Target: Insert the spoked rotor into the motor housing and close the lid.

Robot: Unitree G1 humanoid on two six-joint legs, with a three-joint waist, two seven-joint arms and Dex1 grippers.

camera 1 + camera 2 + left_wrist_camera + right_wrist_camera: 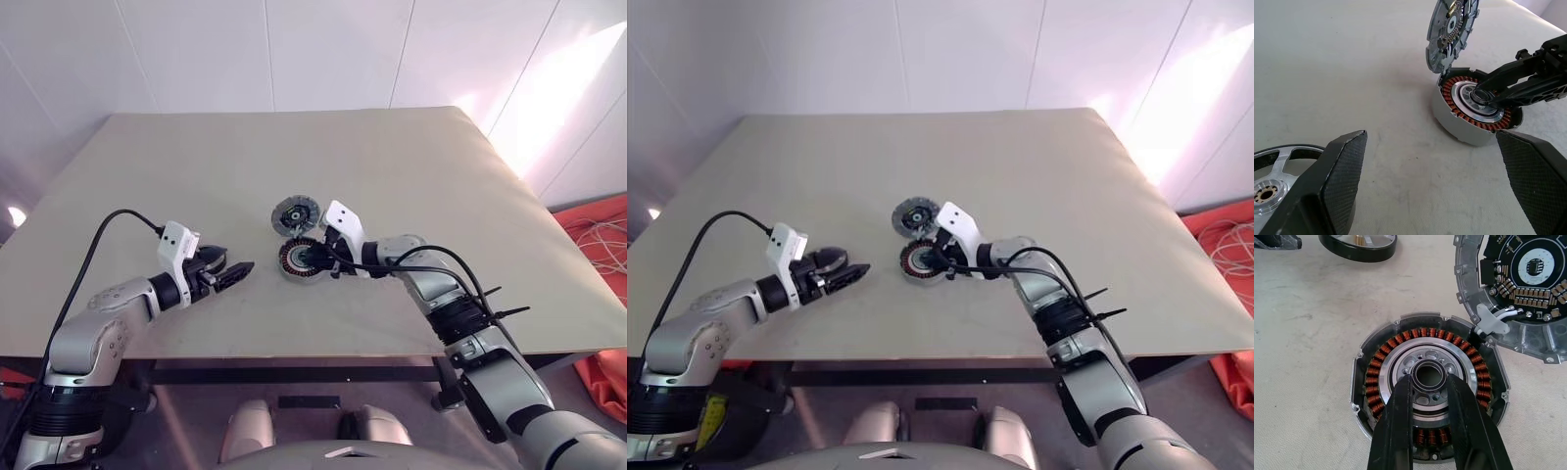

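Note:
The wheel's silver middle shows a brass core [1265, 194]. I should expect a brass stem to be hidden underneath when I lift the black-rimmed wheel [1282, 169].
The motor housing [1355, 382], a shallow grey round case, lies on the table. Inside it sits the stator, with a ring of reddish-brown copper coils and a silver hub. My right gripper [1428, 377] reaches in from the right and is shut on the dark raised ring at the stator's hub. The lid [1528, 284] stands tilted up at the housing's far edge, joined to it, with its circuit face showing. My left gripper [240, 269] hovers open to the left of the housing [294, 275], apart from it, with nothing between its fingers.
A black-rimmed wheel [1273, 181] with silver spokes lies on the table right beside my left gripper. The beige table [411, 176] stretches bare beyond the housing. An orange sheet and cables [598, 245] lie on the floor past the table's right edge.

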